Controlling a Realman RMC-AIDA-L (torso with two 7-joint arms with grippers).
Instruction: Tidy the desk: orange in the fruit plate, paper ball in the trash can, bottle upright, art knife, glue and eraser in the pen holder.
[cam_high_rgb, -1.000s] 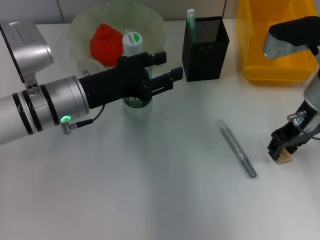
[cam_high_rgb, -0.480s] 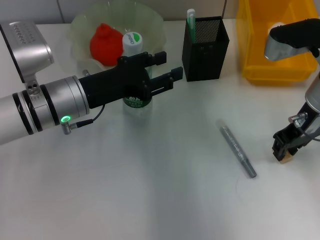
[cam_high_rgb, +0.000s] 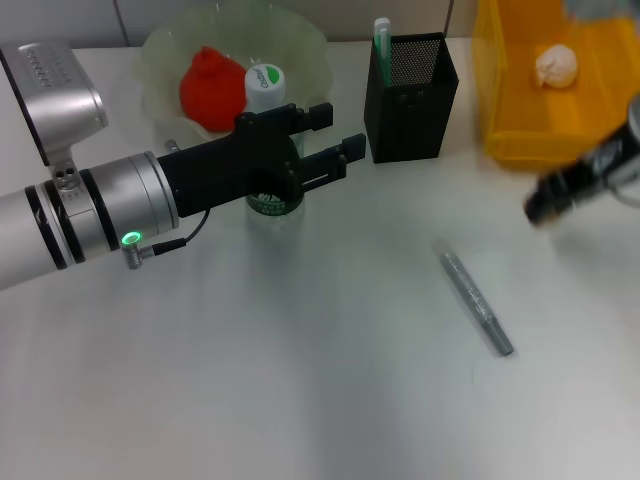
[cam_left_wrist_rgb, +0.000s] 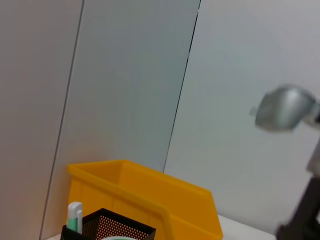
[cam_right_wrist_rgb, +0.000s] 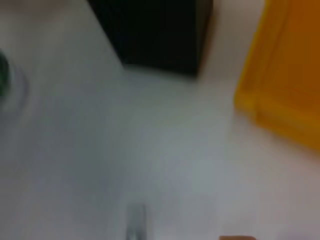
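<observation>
The pen holder's opening has free room (cam_high_rgb: 412, 66) by the glue, so my right gripper should keep raising the eraser until it hangs above that opening (cam_high_rgb: 420, 60), then let go.
The orange (cam_high_rgb: 208, 88) lies in the pale green fruit plate (cam_high_rgb: 300, 45). The bottle (cam_high_rgb: 268, 95) stands upright in front of the plate, partly hidden by my left gripper (cam_high_rgb: 336, 132), which is open and holds nothing. The black mesh pen holder (cam_high_rgb: 410, 95) holds a white-green glue stick (cam_high_rgb: 382, 38). The paper ball (cam_high_rgb: 557, 65) lies in the yellow trash can (cam_high_rgb: 520, 140). The grey art knife (cam_high_rgb: 477, 302) lies on the table. My right gripper (cam_high_rgb: 550, 203) is raised in front of the trash can. The eraser (cam_right_wrist_rgb: 237, 237) shows as a tan sliver in the right wrist view.
The pen holder (cam_left_wrist_rgb: 107, 227) and trash can (cam_left_wrist_rgb: 145, 192) also show in the left wrist view, with the right arm (cam_left_wrist_rgb: 285, 107) beyond them. The white table (cam_high_rgb: 300, 380) stretches toward the front.
My right gripper has risen from the table at the right and moved back toward the trash can. The eraser no longer lies on the table. The left arm has not moved.
</observation>
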